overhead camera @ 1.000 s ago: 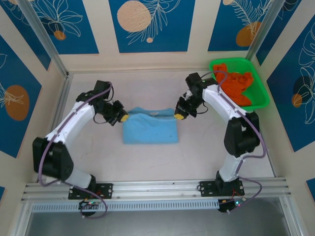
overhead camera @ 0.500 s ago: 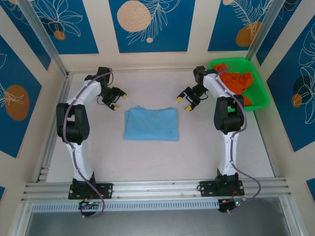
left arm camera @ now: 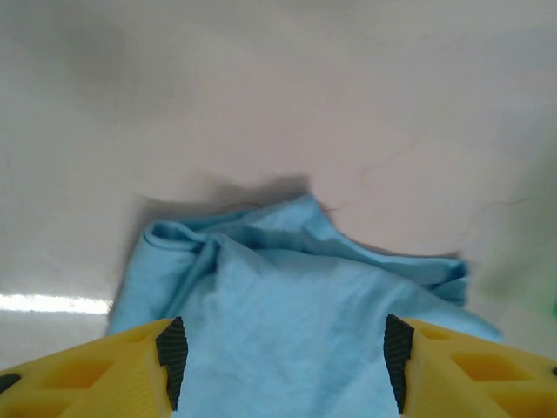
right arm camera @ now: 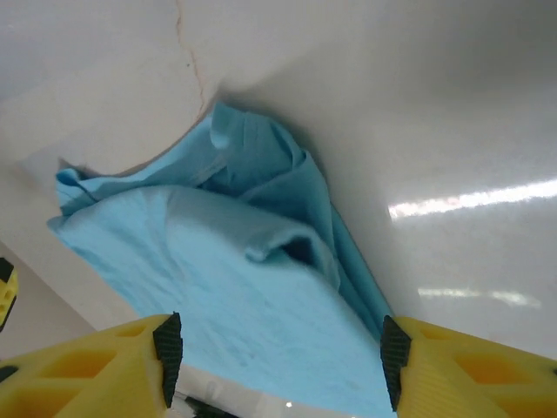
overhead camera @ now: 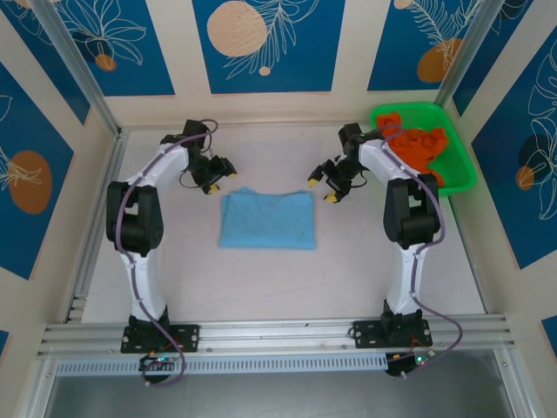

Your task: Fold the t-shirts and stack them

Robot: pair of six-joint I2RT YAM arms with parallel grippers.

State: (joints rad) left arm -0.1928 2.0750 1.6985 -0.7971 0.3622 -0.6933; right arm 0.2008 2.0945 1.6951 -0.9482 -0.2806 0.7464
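The light blue t-shirt's curled fold (right arm camera: 291,246) makes its upper layer uneven, so the robot's right gripper should grab that t-shirt's far corner (overhead camera: 309,195) and straighten that layer together with the left gripper.
The light blue t-shirt (overhead camera: 266,220) lies folded into a rectangle on the table's middle, lettering hidden. My left gripper (overhead camera: 218,177) hangs open just beyond its far left corner, touching nothing. My right gripper (overhead camera: 324,186) is open off its far right corner. In the left wrist view the blue t-shirt (left arm camera: 287,313) spreads under the open gripper (left arm camera: 283,366), its far edge rumpled. The right wrist view has the same shirt (right arm camera: 252,296) beneath the open gripper (right arm camera: 274,366), with a curled fold near its edge. The orange t-shirt (overhead camera: 421,150) sits crumpled in the basket.
The green mesh basket (overhead camera: 461,165) stands at the far right corner, close behind my right arm. A metal frame post (overhead camera: 83,74) and rail (overhead camera: 100,205) border the table's left side. Bare tabletop (overhead camera: 261,287) lies in front of the blue shirt.
Both grippers let go of the blue shirt's far corners and lifted away toward the back, then drifted slightly inward. The shirt now lies flat, folded.
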